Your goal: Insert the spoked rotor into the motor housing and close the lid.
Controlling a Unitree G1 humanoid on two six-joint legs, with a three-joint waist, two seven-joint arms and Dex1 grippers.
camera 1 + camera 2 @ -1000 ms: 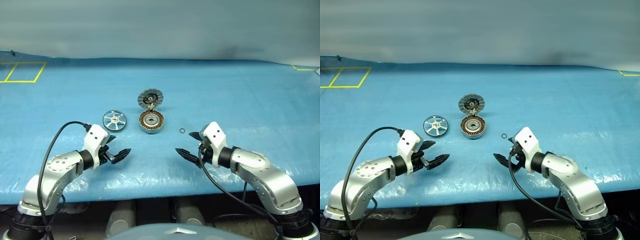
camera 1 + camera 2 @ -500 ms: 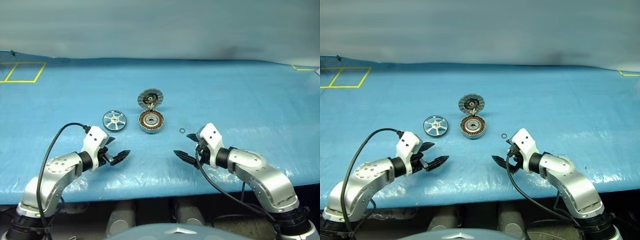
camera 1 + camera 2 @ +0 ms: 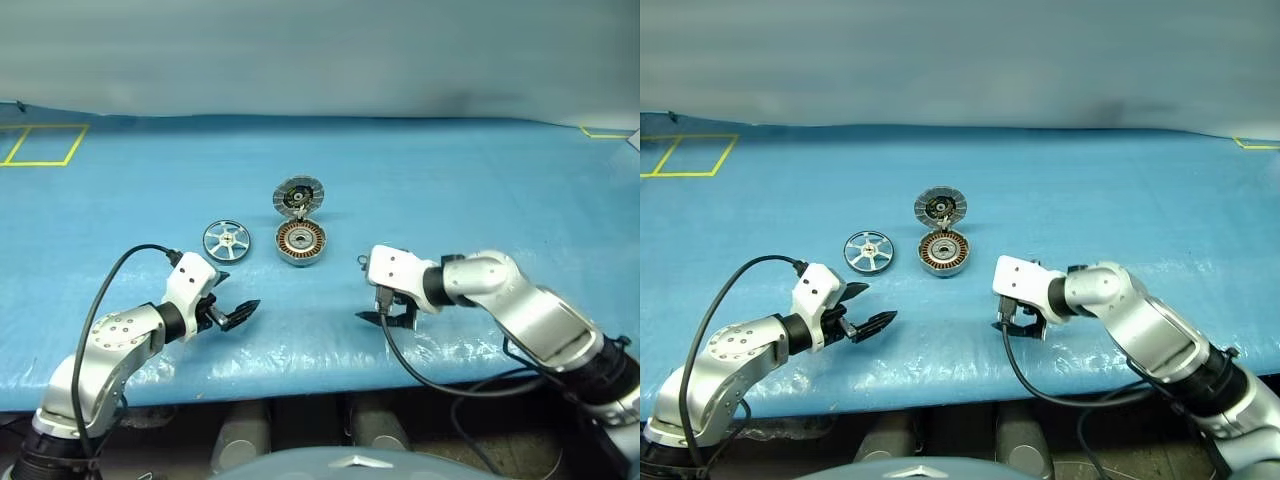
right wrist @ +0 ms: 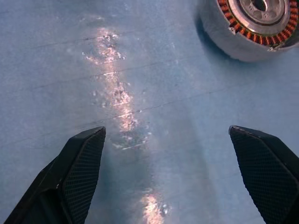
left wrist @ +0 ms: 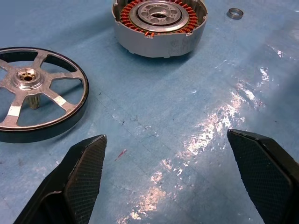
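Observation:
A narrow joint (image 3: 300,214) connects the ribbed lid (image 3: 298,195) to the back rim of the housing, so the lid will come along, still open, when the robot pulls the housing.
The spoked rotor (image 3: 224,239), a shiny silver wheel, lies flat on the blue table left of the motor housing (image 3: 301,243). The housing's copper windings are exposed. Its ribbed lid (image 3: 299,196) stands open, tilted up behind it. My left gripper (image 3: 240,297) hovers open just in front of the rotor (image 5: 32,91), nothing between its fingers. My right gripper (image 3: 385,320) is open and points down at the table in front and to the right of the housing (image 4: 254,23), holding nothing.
A small metal ring (image 5: 235,13) lies on the table right of the housing. Yellow tape lines (image 3: 40,162) mark the far left of the blue sheet. The table's front edge runs just below both arms.
My right arm has swung in to the left and its wrist has rolled, so the gripper now points down nearer the housing. The left arm, rotor and housing have not moved.

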